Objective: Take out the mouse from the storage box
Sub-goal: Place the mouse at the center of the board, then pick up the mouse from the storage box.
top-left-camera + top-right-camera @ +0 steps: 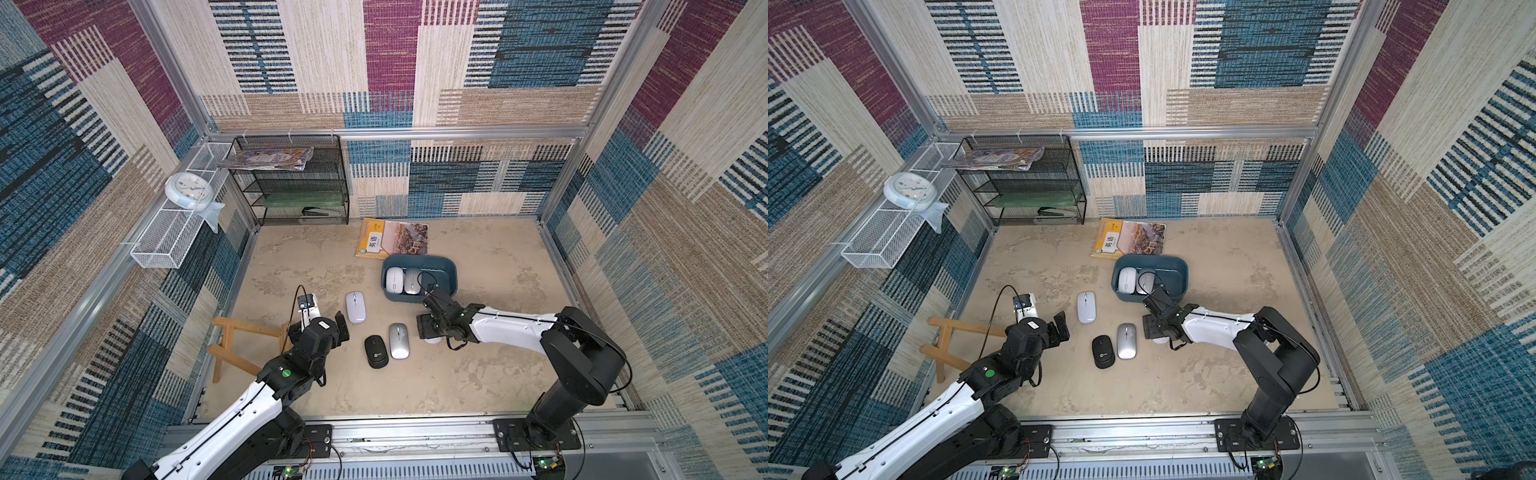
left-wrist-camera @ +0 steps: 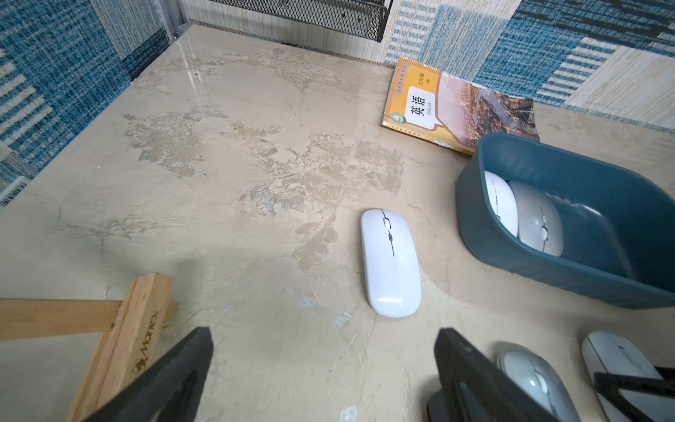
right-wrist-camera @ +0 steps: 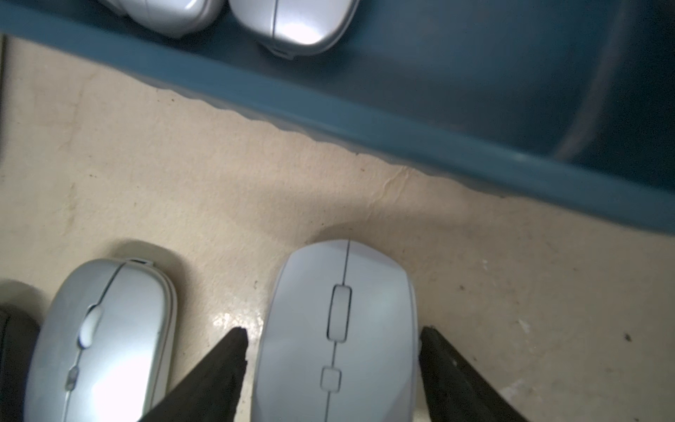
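Note:
I see that the silver mouse in the storage box [image 1: 412,280] has free space [image 1: 441,272] beside it, so I should keep moving my open left gripper there until its fingers surround the silver mouse.
The dark teal storage box [image 1: 453,272] [image 1: 1183,272] sits right of the table's middle, with a white mouse [image 1: 393,280] and a silver mouse [image 1: 412,281] side by side at its left end. My right gripper [image 3: 333,333] [image 1: 430,328] is low over the table just in front of the box. Another white mouse [image 3: 339,329] lies on the table between its jaws. There is a narrow gap on each side, so the jaws are open. My left gripper [image 2: 324,333] [image 1: 328,328] hovers wide open and empty at the left.
Three more mice lie on the table: a flat white one [image 1: 355,306], a black one [image 1: 376,351] and a silver one [image 1: 399,340]. A textbook [image 1: 392,237] lies behind the box. A wooden stand [image 1: 237,345] is at the left. A black mesh rack [image 1: 291,183] stands at the back left.

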